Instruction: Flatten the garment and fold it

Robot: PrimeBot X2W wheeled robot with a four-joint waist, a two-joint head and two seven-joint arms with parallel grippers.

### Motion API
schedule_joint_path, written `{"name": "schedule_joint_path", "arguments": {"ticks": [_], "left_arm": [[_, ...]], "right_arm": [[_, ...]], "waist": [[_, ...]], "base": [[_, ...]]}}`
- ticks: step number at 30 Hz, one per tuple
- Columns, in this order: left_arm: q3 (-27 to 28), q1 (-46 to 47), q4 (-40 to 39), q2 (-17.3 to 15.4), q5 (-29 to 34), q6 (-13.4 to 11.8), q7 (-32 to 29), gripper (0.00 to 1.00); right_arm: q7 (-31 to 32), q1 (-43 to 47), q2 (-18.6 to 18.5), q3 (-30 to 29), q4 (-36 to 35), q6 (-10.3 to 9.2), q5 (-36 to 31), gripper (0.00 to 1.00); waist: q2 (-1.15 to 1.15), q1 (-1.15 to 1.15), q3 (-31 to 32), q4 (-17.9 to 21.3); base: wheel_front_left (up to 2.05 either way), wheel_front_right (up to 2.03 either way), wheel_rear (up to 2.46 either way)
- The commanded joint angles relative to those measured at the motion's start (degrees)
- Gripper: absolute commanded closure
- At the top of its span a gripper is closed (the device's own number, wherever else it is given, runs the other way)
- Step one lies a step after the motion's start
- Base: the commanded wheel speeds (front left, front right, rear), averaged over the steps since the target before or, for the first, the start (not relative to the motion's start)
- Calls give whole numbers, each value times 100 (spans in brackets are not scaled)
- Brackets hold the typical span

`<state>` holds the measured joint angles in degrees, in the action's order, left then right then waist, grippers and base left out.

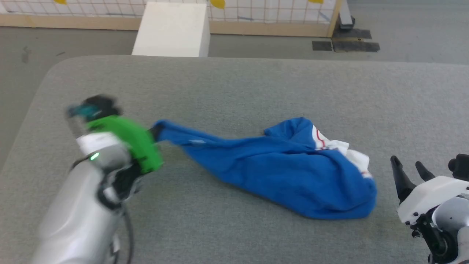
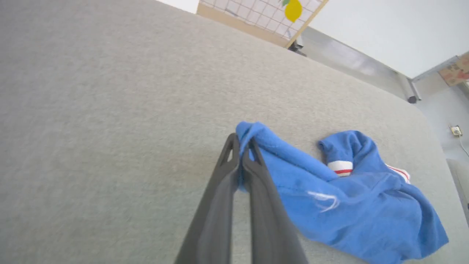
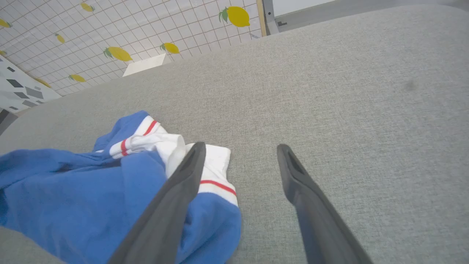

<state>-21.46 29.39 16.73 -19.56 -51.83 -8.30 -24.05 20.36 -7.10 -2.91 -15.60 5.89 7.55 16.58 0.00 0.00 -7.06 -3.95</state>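
The garment's sleeve (image 1: 358, 160) will open out into a broad white panel when the robot pulls the sleeve's edge, because white cloth lies bunched up beyond the red stripe (image 1: 366, 174).
The garment (image 1: 285, 168) is a bright blue T-shirt with white, red-striped trim, lying crumpled on the grey table (image 1: 234, 84). One blue corner is drawn out to the left into a point. My left gripper (image 1: 155, 134) is shut on that corner; in the left wrist view its fingertips (image 2: 241, 143) pinch the blue edge of the garment (image 2: 351, 205). My right gripper (image 1: 408, 165) stands open at the lower right, just right of the heap. In the right wrist view the garment (image 3: 91, 190) lies left of the open gripper (image 3: 240, 148), whose left finger overlaps the white cuff.
A white box (image 1: 172, 29) stands on the floor beyond the table's far edge, before a tiled panel with lemon prints (image 3: 234, 16). Dark floor mats (image 1: 346, 42) lie at the far right. The table's rounded left corner (image 1: 55, 73) is near my left arm.
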Motion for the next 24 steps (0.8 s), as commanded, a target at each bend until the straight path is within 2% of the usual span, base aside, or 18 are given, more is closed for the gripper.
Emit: {"name": "schedule_joint_path", "arguments": {"ticks": [1, 6, 8, 12, 16, 17, 18, 21, 24], "left_arm": [[202, -299, -95, -153, -91, -167, 113, 100], [905, -1388, -410, -420, -421, -671, 426, 100], [1023, -1802, -471, -454, -510, -779, 459, 100], [1010, -2429, -533, -382, -657, -841, 389, 100], [967, -2770, -551, -227, -779, -787, 415, 100], [996, -2778, -564, -201, -784, -766, 492, 95], [1030, -2764, -596, -180, -782, -728, 587, 0], [1139, -2640, -769, -210, -674, -586, 939, 0], [1256, -2502, -1043, -323, -351, -372, 1581, 0]], "right_arm": [[14, 19, 3, 29, 16, -6, -42, 0], [26, 46, 3, 101, 33, -6, -42, 0], [30, 48, 3, 143, 41, -6, -38, 0], [49, 64, 3, 215, 55, -6, -39, 0], [47, 67, 3, 273, 88, -6, -13, 0], [48, 68, 3, 282, 99, -6, -12, 0], [49, 68, 3, 289, 111, -6, -13, 0], [53, 62, 3, 298, 127, -6, -25, 0], [66, 66, 3, 326, 128, -6, -43, 0]], "waist": [[0, 0, 112, -140], [0, 0, 101, -203], [0, 0, 87, -202], [0, 0, 72, -182], [0, 0, 65, -168], [0, 0, 67, -171], [0, 0, 70, -174], [0, 0, 89, -186], [0, 0, 130, -177]], "base": [[0, 0, 0], [0, 0, 0], [0, 0, 0], [0, 0, 0], [0, 0, 0], [0, 0, 0], [0, 0, 0], [0, 0, 0], [0, 0, 0]]}}
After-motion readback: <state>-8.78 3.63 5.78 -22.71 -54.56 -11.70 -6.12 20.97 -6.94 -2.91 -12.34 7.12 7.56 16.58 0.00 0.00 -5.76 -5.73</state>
